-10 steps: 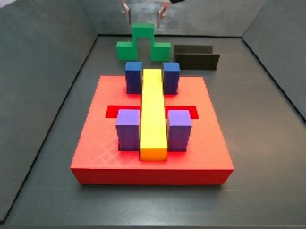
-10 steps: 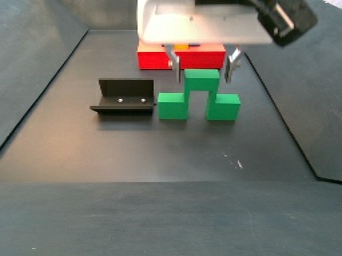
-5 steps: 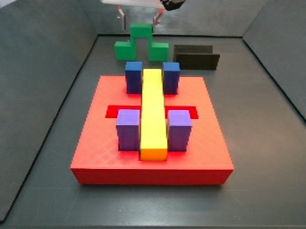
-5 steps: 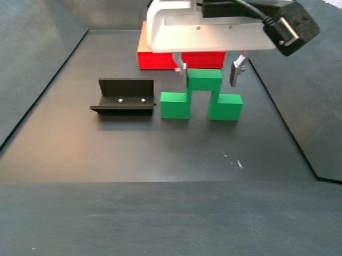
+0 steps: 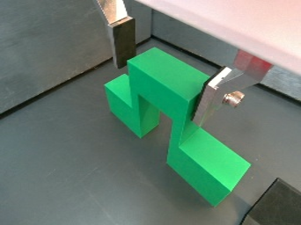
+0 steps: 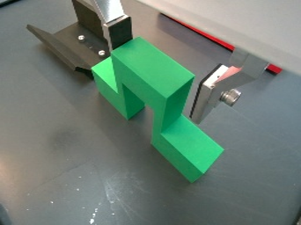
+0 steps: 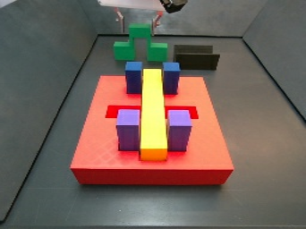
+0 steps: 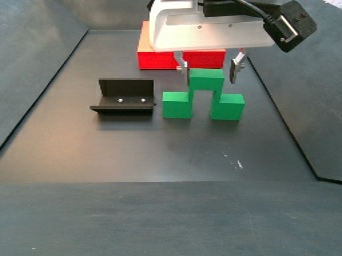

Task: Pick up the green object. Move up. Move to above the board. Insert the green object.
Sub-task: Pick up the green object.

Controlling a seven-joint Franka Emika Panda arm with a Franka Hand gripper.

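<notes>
The green object point(image 7: 141, 31) will sit astride the yellow bar when the robot inserts it, because an open gap point(image 7: 141, 49) runs under the raised centre cube.
The green object point(image 5: 165, 88) stands on the dark floor as a bridge, with its raised centre cube up and a lower cube on each side. My gripper point(image 5: 168, 68) is open and straddles that centre cube; one finger point(image 5: 121, 39) stands a little off it and the opposite finger point(image 5: 216, 92) sits close against it. A wrist view shows the same straddle of the green object point(image 6: 147, 79) by the gripper point(image 6: 164, 66). In both side views the gripper point(image 7: 143, 22) point(image 8: 209, 64) hangs over the green object point(image 7: 141, 45) point(image 8: 203, 95). The red board point(image 7: 96, 148) point(image 8: 158, 58) lies apart from it.
The board carries a long yellow bar point(image 7: 153, 112), two blue blocks point(image 7: 134, 72) and two purple blocks point(image 7: 128, 125). The fixture point(image 8: 123, 98) point(image 7: 198, 58) stands on the floor beside the green object. Sloped dark walls point(image 7: 48, 107) enclose the floor.
The gripper has come down slightly over the green object, so more of its white body shows in both side views. The fingers stay apart and the green object has barely moved.
</notes>
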